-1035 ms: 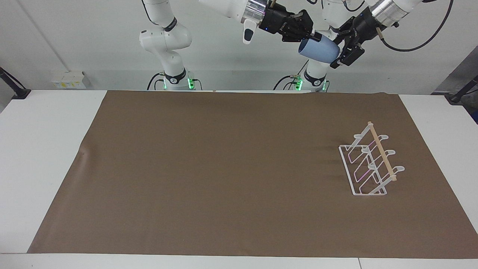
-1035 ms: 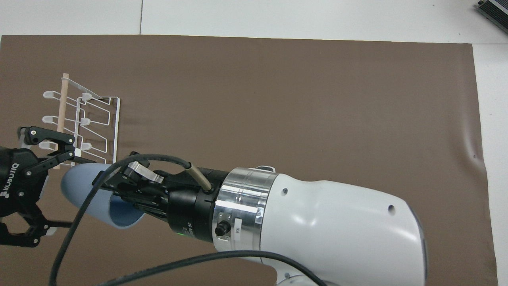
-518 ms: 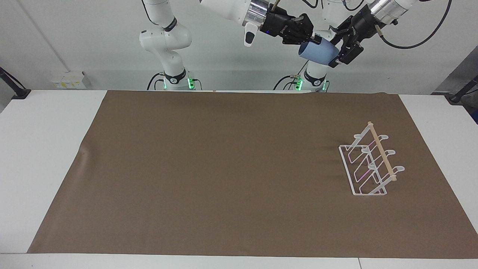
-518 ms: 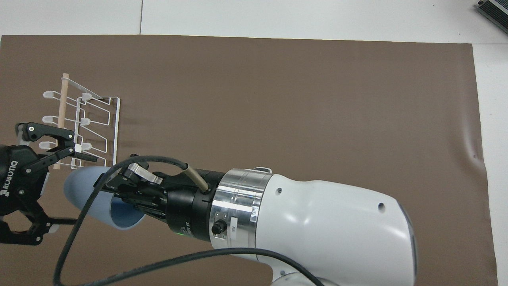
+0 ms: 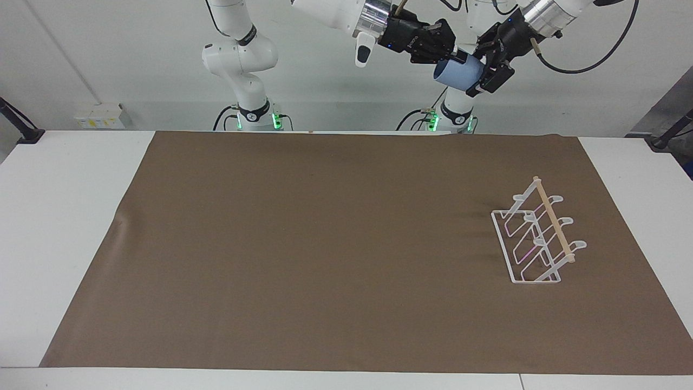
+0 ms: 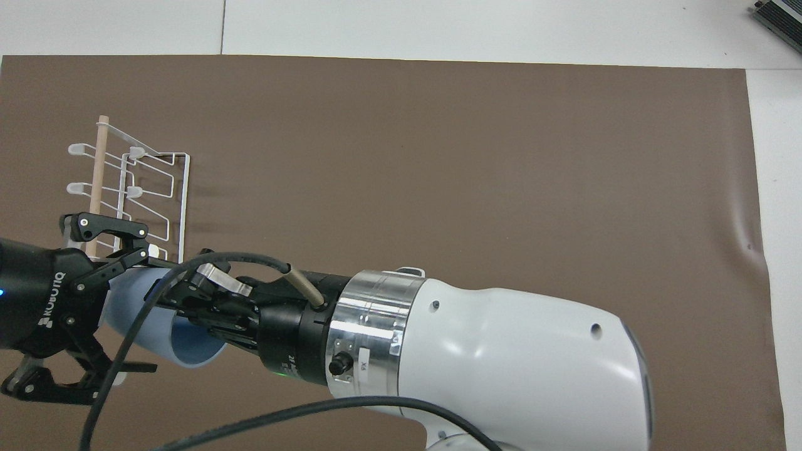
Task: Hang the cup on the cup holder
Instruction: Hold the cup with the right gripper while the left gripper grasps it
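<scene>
The light-blue cup (image 6: 159,334) will hang at a tilt with its base up when I lower it on, because the cup holder's wire pegs slope outward to capped tips (image 6: 138,153).
The light-blue cup (image 5: 456,73) is high in the air near the left arm's base, lying on its side. My right gripper (image 5: 450,54) is shut on its rim, one finger inside the mouth, which also shows in the overhead view (image 6: 188,300). My left gripper (image 5: 481,75) is open with its fingers either side of the cup's (image 6: 125,307) base end, also seen from overhead (image 6: 150,308). I cannot tell whether they touch it. The white wire cup holder (image 5: 552,219) stands empty on the cloth toward the left arm's end of the table, also seen from overhead (image 6: 97,169).
A brown cloth (image 5: 325,244) covers most of the white table (image 5: 54,227). A black cable (image 6: 125,338) loops from the right arm's wrist over the cup.
The left gripper has closed in along the cup, so its open fingers now straddle the base end. The right hand and the cup have dipped slightly.
</scene>
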Robot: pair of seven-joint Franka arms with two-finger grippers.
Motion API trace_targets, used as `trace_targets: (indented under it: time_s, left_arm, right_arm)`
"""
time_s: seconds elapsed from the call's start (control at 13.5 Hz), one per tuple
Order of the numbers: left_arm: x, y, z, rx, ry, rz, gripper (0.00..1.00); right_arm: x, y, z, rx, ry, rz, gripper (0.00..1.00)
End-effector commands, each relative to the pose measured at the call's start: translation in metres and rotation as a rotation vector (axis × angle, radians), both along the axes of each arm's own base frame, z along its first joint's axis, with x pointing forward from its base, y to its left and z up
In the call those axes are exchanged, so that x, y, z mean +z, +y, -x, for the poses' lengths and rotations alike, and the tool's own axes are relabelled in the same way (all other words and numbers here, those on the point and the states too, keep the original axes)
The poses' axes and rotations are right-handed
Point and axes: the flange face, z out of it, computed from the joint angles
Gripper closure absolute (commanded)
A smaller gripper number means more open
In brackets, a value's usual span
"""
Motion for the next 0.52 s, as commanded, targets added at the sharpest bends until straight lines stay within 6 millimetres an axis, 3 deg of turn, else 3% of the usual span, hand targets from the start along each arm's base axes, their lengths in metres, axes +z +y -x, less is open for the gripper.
trace_targets:
  time_s: [0.0, 0.15, 0.22, 0.3, 0.37, 0.44]
  left_arm:
    - [0.0023, -0.0110, 0.0144, 0.021, 0.009, 0.011, 0.00]
    - [0.0036, -0.0119, 0.0138, 0.037, 0.015, 0.008, 0.00]
    - [0.0043, -0.0119, 0.0139, 0.037, 0.014, 0.008, 0.12]
    - [0.0048, -0.0118, 0.0141, 0.038, 0.014, 0.006, 0.45]
    - [0.0046, -0.0118, 0.0145, 0.039, 0.018, 0.005, 0.69]
    - [0.0044, -0.0117, 0.0146, 0.040, 0.020, 0.003, 0.86]
  right_arm:
    - [-0.0003, -0.0042, -0.0020, -0.017, -0.003, -0.004, 1.00]
    - [-0.0003, -0.0056, -0.0033, -0.020, -0.003, -0.004, 1.00]
    - [-0.0003, -0.0069, -0.0046, -0.023, -0.003, -0.004, 1.00]
    - [-0.0010, -0.0076, -0.0059, -0.026, -0.004, -0.004, 1.00]
    - [-0.0011, -0.0075, -0.0058, -0.025, -0.002, -0.004, 1.00]
    - [-0.0010, -0.0076, -0.0059, -0.026, -0.004, -0.004, 1.00]
